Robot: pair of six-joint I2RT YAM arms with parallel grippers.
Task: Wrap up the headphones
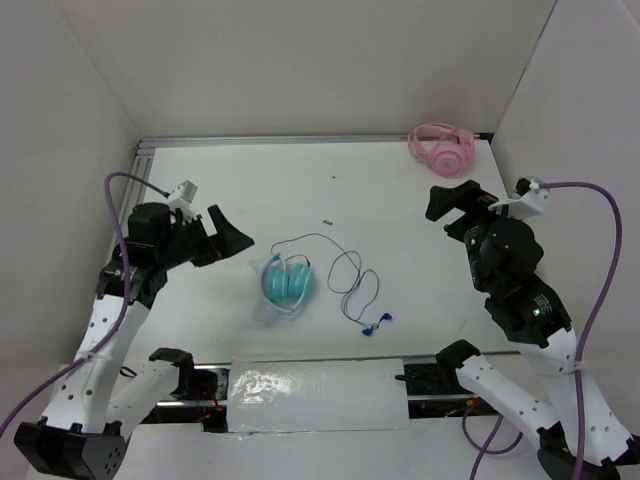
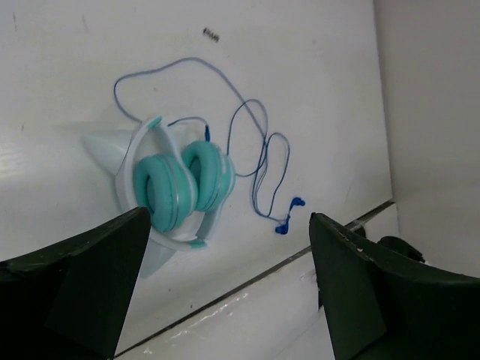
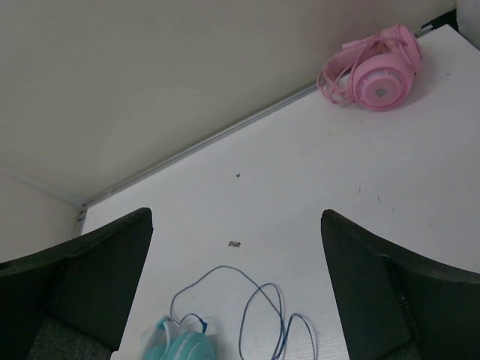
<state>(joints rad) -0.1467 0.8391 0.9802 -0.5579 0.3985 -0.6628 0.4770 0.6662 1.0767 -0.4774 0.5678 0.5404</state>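
Observation:
The pale headband's curve (image 1: 264, 284) faces my left gripper and the cable loops (image 1: 352, 281) lie past the ear cups, so I should keep moving closer until that gripper's fingers straddle the headband's curve.
The teal headphones (image 1: 287, 284) with a pale headband lie folded on the white table near its front middle. They also show in the left wrist view (image 2: 178, 185) and at the bottom of the right wrist view (image 3: 182, 346). A thin blue earphone cable (image 1: 345, 275) lies in loose loops to the right and ends in two small blue earbuds (image 1: 376, 324), also seen in the left wrist view (image 2: 289, 215). My left gripper (image 1: 228, 238) is open and empty, raised left of the headphones. My right gripper (image 1: 452, 205) is open and empty, raised to their right.
Pink headphones (image 1: 441, 147) lie at the back right corner, also in the right wrist view (image 3: 373, 69). A small dark speck (image 1: 327, 219) lies mid-table. White walls enclose the table on three sides. A shiny white panel (image 1: 318, 393) lies at the front edge.

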